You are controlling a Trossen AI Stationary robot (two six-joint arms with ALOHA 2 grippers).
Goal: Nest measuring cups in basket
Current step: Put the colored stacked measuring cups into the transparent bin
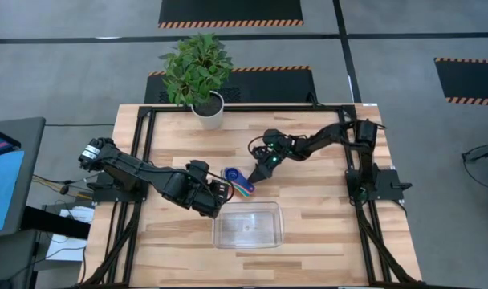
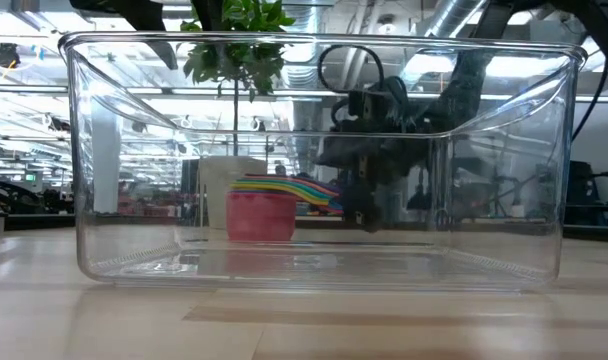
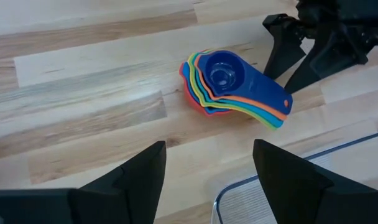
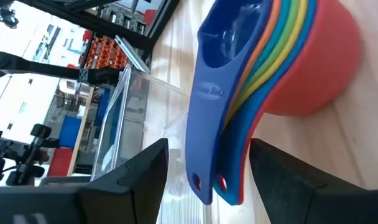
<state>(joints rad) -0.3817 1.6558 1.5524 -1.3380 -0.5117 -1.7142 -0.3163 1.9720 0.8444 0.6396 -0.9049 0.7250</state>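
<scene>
I should keep moving my right gripper toward the nested cups (image 4: 282,65), since its open fingers are on both sides of the whole bundle of handles (image 4: 215,169). I should do this until the handles are deep inside, then close it.
The measuring cups (image 3: 229,84) sit nested in one stack on the wooden table, a dark blue one on top and a red one at the bottom (image 4: 313,62). Their handles fan out toward the basket (image 1: 248,223), a clear tray standing near the table's front edge. My right gripper (image 4: 217,180) is open and low, with a finger on each side of the handles' free ends (image 4: 207,180), touching neither side. My left gripper (image 3: 207,180) hangs open above the table, left of the stack (image 1: 237,181), with nothing between its fingers. In the low view the stack (image 2: 261,210) shows through the basket's wall.
A white pot with a green plant (image 1: 208,112) stands at the table's far edge, behind the stack. Black frame rails (image 1: 148,152) run along the left and right sides of the table. Bare wood lies left and right of the basket.
</scene>
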